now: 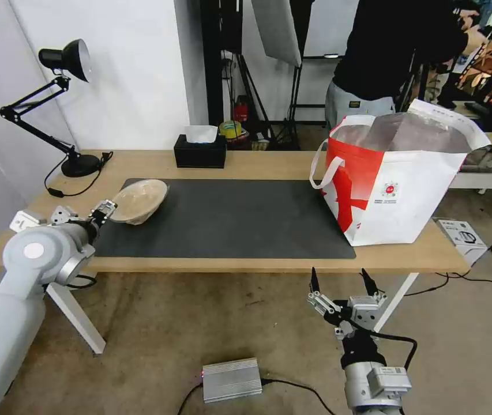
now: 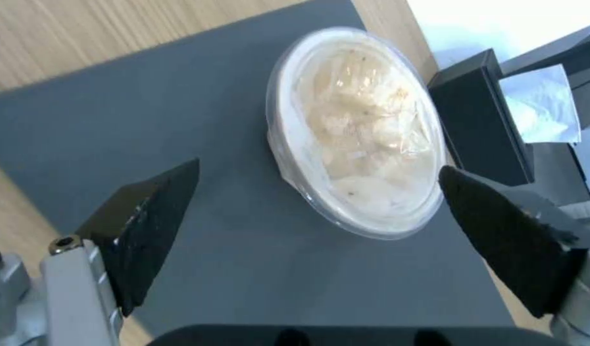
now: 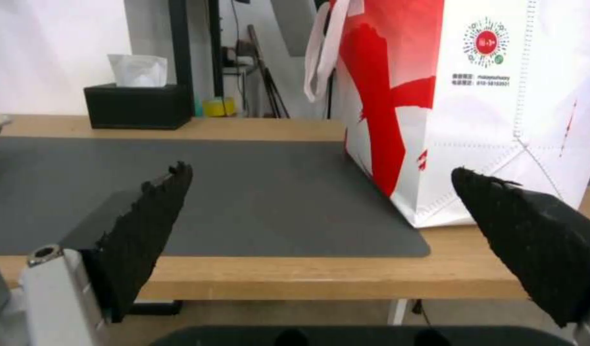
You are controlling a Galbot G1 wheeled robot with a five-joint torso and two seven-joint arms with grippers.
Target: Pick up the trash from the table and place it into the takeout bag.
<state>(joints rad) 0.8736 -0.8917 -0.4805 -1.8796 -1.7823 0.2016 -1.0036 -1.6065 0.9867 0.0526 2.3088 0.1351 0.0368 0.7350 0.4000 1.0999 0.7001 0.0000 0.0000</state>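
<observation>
Clear film is covering the shallow beige bowl (image 1: 139, 201) all the way to its rim, so the bowl's contents should stay in when I lift the bowl at a steep tilt.
A shallow beige bowl (image 1: 140, 200) with clear film over its contents lies on the left end of the dark grey mat (image 1: 228, 219), tipped towards my left arm. My left gripper (image 1: 104, 210) is open just left of the bowl's rim. In the left wrist view the bowl (image 2: 359, 129) sits just beyond the spread fingertips of this gripper (image 2: 319, 167). The takeout bag (image 1: 407, 190) stands upright and wide open at the right end of the table (image 1: 257, 164). My right gripper (image 1: 339, 274) hangs open in front of the table's front edge, facing the bag (image 3: 500, 120).
A black tissue box (image 1: 201, 151) stands at the table's back edge, and a black desk lamp (image 1: 64, 63) at the back left corner. On the floor lie a grey metal box (image 1: 231, 378) and cables. A small white box (image 1: 459, 233) sits on the floor past the table's right end.
</observation>
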